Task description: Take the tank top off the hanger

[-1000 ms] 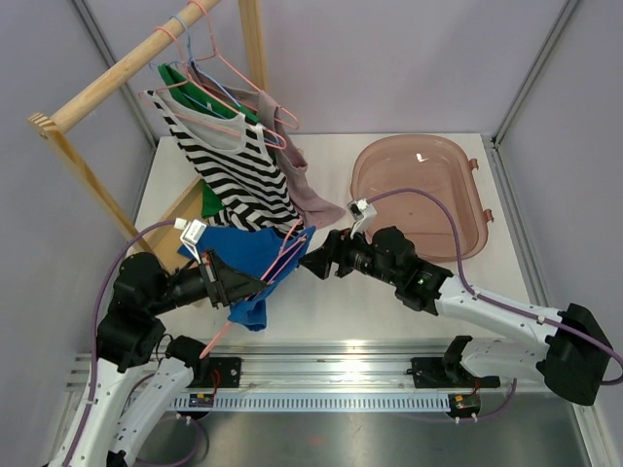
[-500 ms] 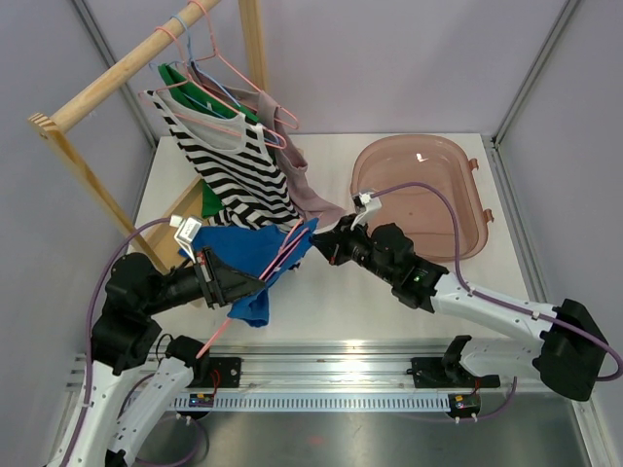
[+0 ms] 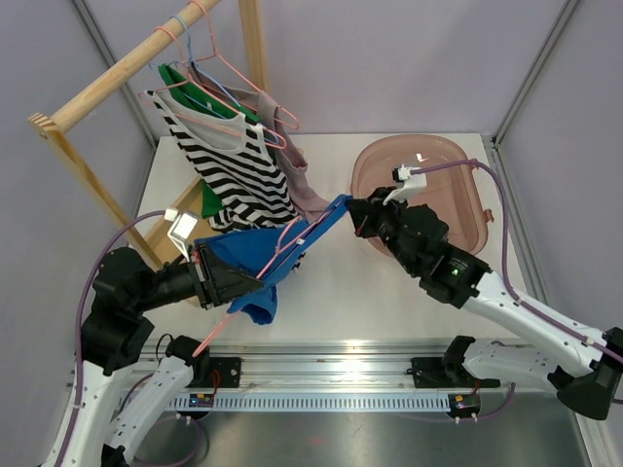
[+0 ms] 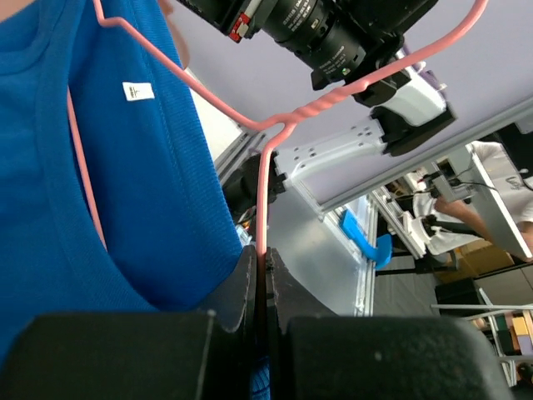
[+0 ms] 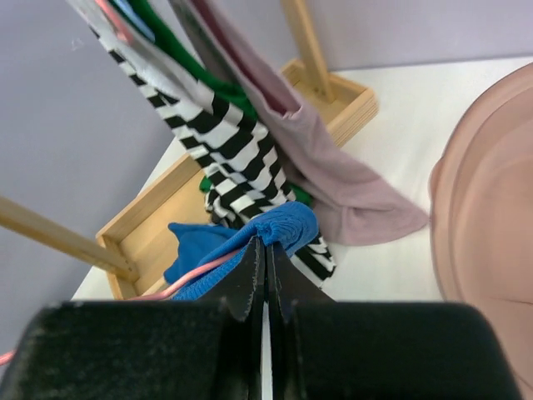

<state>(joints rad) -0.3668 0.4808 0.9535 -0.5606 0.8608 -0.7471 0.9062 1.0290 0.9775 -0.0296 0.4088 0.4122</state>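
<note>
The hanger's lower bar (image 4: 82, 162) goes along inside the tight blue tank top, so my left gripper should pull the hanger back out while my right gripper holds the tank top's strap.
A blue tank top (image 3: 243, 265) hangs on a pink wire hanger (image 3: 288, 243) held well above the table's left half. My left gripper (image 3: 257, 281) is shut on the hanger's straight stem (image 4: 263, 192) below its twisted neck, with the blue cloth (image 4: 125, 208) to its left. My right gripper (image 3: 352, 208) is shut on a bunched blue strap (image 5: 287, 223) of the tank top, stretching it up and to the right, off the hanger's arm (image 5: 200, 271). The blue fabric is drawn taut between the two grippers.
A wooden rack (image 3: 107, 89) at back left carries more hangers with a black-and-white striped top (image 3: 243, 175), a green garment (image 3: 208, 200) and a mauve one (image 3: 313, 195). A pink plastic tub (image 3: 456, 199) lies at back right, just behind my right arm.
My right gripper went from open to shut on the tank top's strap and has pulled it right, toward the tub. The left gripper drew back a little to the left with the hanger.
</note>
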